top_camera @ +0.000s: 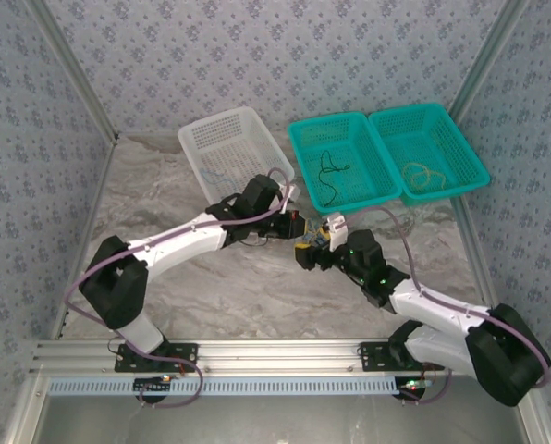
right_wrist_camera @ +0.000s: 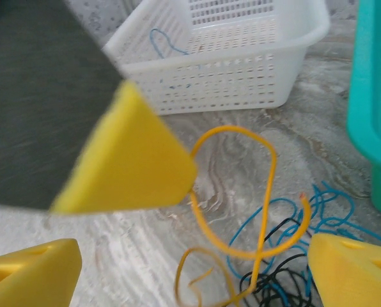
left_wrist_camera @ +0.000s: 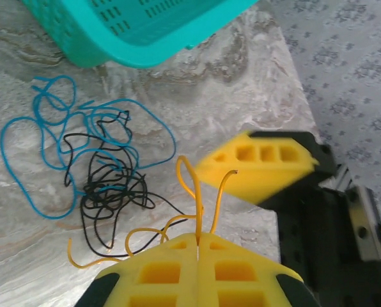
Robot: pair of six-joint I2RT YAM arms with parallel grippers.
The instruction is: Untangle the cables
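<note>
I should take the yellow cable (left_wrist_camera: pixel 198 198) with my right gripper and carry it to the tan wire's teal basket (top_camera: pixel 430 153), because my left gripper is holding it far from there.
A loose tangle of blue cable (left_wrist_camera: pixel 24 185) and black cable (left_wrist_camera: pixel 107 192) lies on the marble table (left_wrist_camera: pixel 241 102). A yellow cable (left_wrist_camera: pixel 188 179) rises out of it, and my left gripper (left_wrist_camera: pixel 197 238) is shut on that cable, one end and a loop curling above the pads, the other end hanging off to the side. In the right wrist view the yellow cable (right_wrist_camera: pixel 267 185) loops in the air between the wide-apart fingers of my open right gripper (right_wrist_camera: pixel 194 252). The blue and black cables (right_wrist_camera: pixel 286 281) lie below it. From above, the left gripper (top_camera: pixel 297 222) and the right gripper (top_camera: pixel 312 250) meet mid-table.
A white basket (top_camera: pixel 229 143) at the back holds a blue wire (right_wrist_camera: pixel 162 41). Two teal baskets stand to its right: one (top_camera: pixel 340 162) with a black wire (top_camera: pixel 326 176), the other (top_camera: pixel 428 148) with a tan wire (top_camera: pixel 422 176). Patterned walls enclose the table.
</note>
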